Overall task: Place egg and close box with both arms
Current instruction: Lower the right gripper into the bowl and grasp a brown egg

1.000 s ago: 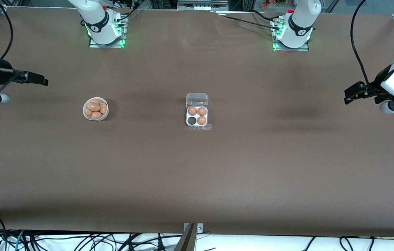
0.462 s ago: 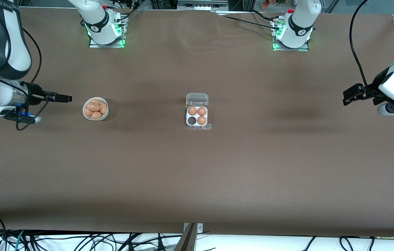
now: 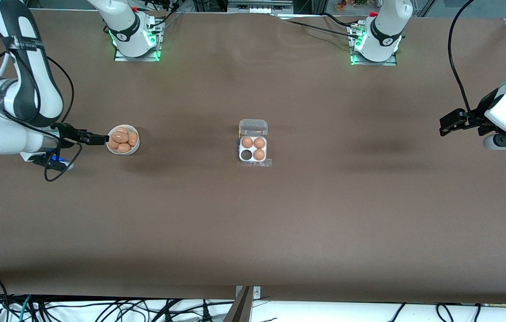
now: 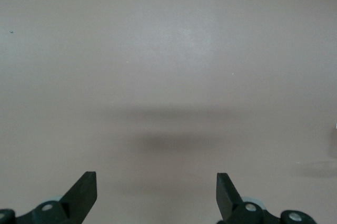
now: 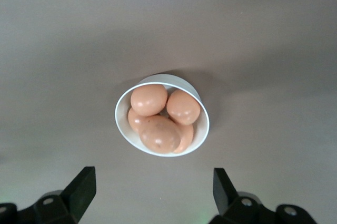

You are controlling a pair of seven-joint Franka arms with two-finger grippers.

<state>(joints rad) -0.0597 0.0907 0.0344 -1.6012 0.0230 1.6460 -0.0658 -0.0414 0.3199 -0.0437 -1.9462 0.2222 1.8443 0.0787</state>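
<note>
The top egg (image 3: pixel 119 137) lies over the lower eggs in the white bowl (image 3: pixel 123 147), so I expect it will lift free and leave them in place when I raise it.
The clear egg box (image 3: pixel 253 143) lies mid-table with its lid open. Three orange-brown eggs (image 3: pixel 259 154) fill its cells and one cell (image 3: pixel 246 154) is empty. A white bowl (image 3: pixel 137 145) holding several eggs (image 3: pixel 120 137) sits toward the right arm's end; it also shows in the right wrist view (image 5: pixel 202 132) with its eggs (image 5: pixel 159 134). My right gripper (image 3: pixel 99 140) is open and empty, just beside the bowl's rim; in its wrist view the gripper (image 5: pixel 154 190) frames the bowl. My left gripper (image 3: pixel 447 124) is open and empty at the left arm's end, and its wrist view (image 4: pixel 156 192) shows bare table.
The brown table (image 3: pixel 253 223) is bare apart from the bowl and the box. The two arm bases (image 3: pixel 134 38) stand along the table's top edge. Cables hang below the table's front edge.
My right arm has come down toward the bowl, its gripper now next to the rim. The left gripper has barely shifted.
</note>
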